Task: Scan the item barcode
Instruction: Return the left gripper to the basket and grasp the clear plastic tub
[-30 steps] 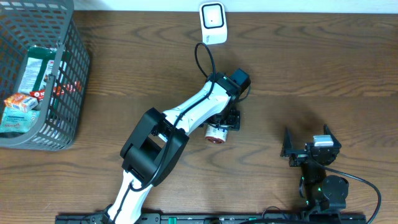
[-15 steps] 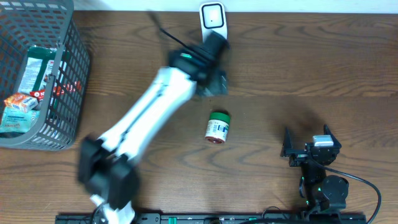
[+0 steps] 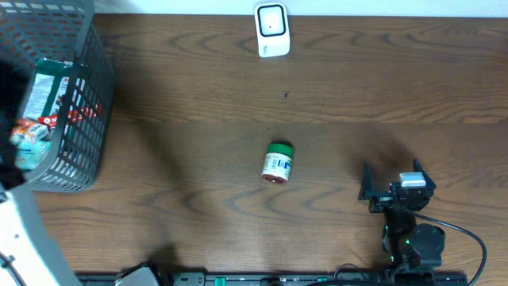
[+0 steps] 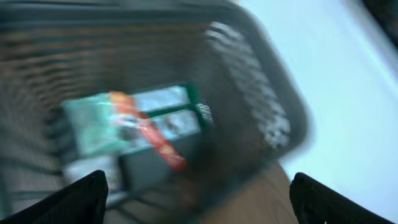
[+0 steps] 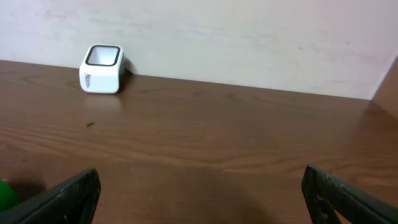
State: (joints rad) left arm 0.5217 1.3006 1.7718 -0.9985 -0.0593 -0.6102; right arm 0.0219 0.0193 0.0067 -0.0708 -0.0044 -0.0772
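My left gripper goes on reaching down before it stops with its open fingers on both sides of the cup [image 4: 96, 173], because the pale cup [image 4: 94, 169] lies uncovered next to the green packet in the basket.
The item is a small jar [image 3: 278, 162] with a green lid and a white label, lying on its side mid-table with nothing touching it. Its green edge [image 5: 4, 194] just shows at the left of the right wrist view. The white barcode scanner [image 3: 271, 30] [image 5: 101, 68] stands at the table's far edge. My left gripper [image 4: 199, 202] is open and empty, hovering over the basket in a blurred view. The white left arm [image 3: 20, 238] shows at the overhead view's left edge. My right gripper [image 3: 390, 184] [image 5: 199, 199] rests open and empty at the near right.
A grey plastic basket [image 3: 99, 95] [image 4: 249, 81] sits at the far left, holding several snack packets [image 3: 48, 91] [image 4: 137, 118]. A pale wall runs behind the table's far edge. The right arm's base and cable [image 3: 444, 234] lie at the front right.
My left arm has swung from the jar at mid-table up and over to the basket on the left. The jar stays lying on the table. The right arm has not moved.
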